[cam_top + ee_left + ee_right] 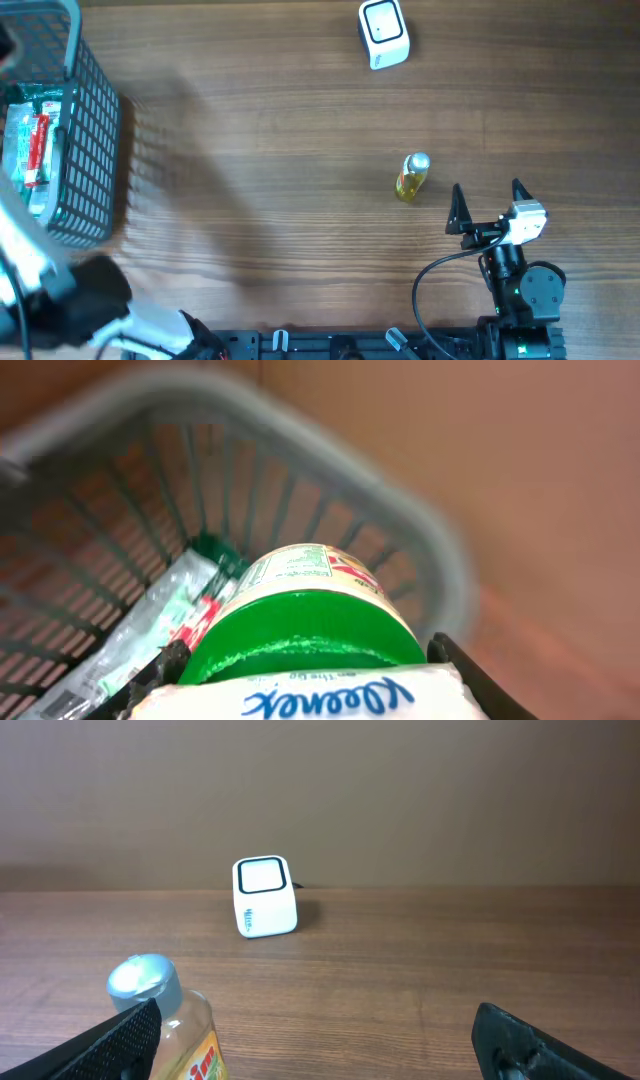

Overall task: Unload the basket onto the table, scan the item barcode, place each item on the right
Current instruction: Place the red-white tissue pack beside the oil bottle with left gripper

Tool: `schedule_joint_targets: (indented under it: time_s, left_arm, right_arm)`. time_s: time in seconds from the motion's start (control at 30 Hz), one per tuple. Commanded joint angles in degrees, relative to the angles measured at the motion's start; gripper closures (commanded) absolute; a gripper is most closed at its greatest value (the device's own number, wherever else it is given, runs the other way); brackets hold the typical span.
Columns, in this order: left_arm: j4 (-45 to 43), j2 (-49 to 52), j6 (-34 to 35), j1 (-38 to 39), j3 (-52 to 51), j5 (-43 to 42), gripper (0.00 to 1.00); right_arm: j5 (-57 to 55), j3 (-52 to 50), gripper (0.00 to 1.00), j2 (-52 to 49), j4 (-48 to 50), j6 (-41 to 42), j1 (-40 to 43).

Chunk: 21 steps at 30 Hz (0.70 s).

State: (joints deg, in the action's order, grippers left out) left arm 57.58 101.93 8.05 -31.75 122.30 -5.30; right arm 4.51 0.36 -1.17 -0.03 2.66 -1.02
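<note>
The wood (355,180) beside the yellow bottle is free for the Kleenex pack (320,698). My left gripper should therefore keep bringing the pack over until it rests there.
In the left wrist view, my left gripper (310,695) is up above the grey basket (300,420). Its jaws are shut on a white Kleenex tissue pack (300,700) that spans the gap between the two fingers. Just behind the pack lies a jar with a green lid (310,625). The white barcode scanner (384,33) stands at the far side of the table, also seen from the right wrist as the scanner (265,897). My right gripper (490,205) rests open near the front edge, nothing between its fingers.
A small yellow bottle with a grey cap (412,177) lies just left of the right gripper, and the bottle (170,1020) is close to its left finger. The basket (95,140) at the far left holds several packaged items (35,150).
</note>
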Motion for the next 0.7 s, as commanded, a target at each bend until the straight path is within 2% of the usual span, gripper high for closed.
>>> schedule_joint_targets:
  time_s: [0.0,0.17,0.23,0.3,0.37,0.4,0.43,0.57,0.67]
  left_arm:
    - [0.22,-8.17,3.17,-0.17,1.27,-7.32,0.57]
    - [11.74,-12.94,3.08,6.82,1.27,-9.07,0.57]
    - [19.32,-12.13,2.40,12.87,1.11,-8.79,0.57]
    - [21.55,-11.21,2.47,21.20,-1.40,-8.79,0.57]
    - [20.98,-10.25,2.93,29.97,-5.73,-8.76,0.57]
    - [20.44,-10.05,3.04,32.00,-7.10,-8.74,0.57]
    - [17.53,-9.53,4.94,37.35,-11.96,-8.35,0.57]
    - [3.04,-9.01,13.40,50.73,-28.57,-3.13,0.59]
    - [-2.67,-7.19,18.03,60.48,-36.30,3.21,0.61]
  right_arm:
    - [0.50,-0.07,0.00,-0.13,0.22,-0.76,0.09]
    - [0.50,-0.07,0.00,-0.13,0.22,-0.79,0.09]
    - [0.52,-0.07,0.00,-0.13,0.22,-0.76,0.09]
    - [0.52,-0.07,0.00,-0.13,0.22,-0.79,0.09]
    - [0.50,-0.07,0.00,-0.13,0.22,-0.79,0.09]
    - [0.52,-0.07,0.00,-0.13,0.22,-0.79,0.09]
    - [0.50,-0.07,0.00,-0.13,0.22,-0.79,0.09]
    - [0.52,-0.07,0.00,-0.13,0.22,-0.79,0.09]
    - [0.50,-0.07,0.00,-0.13,0.22,-0.79,0.09]
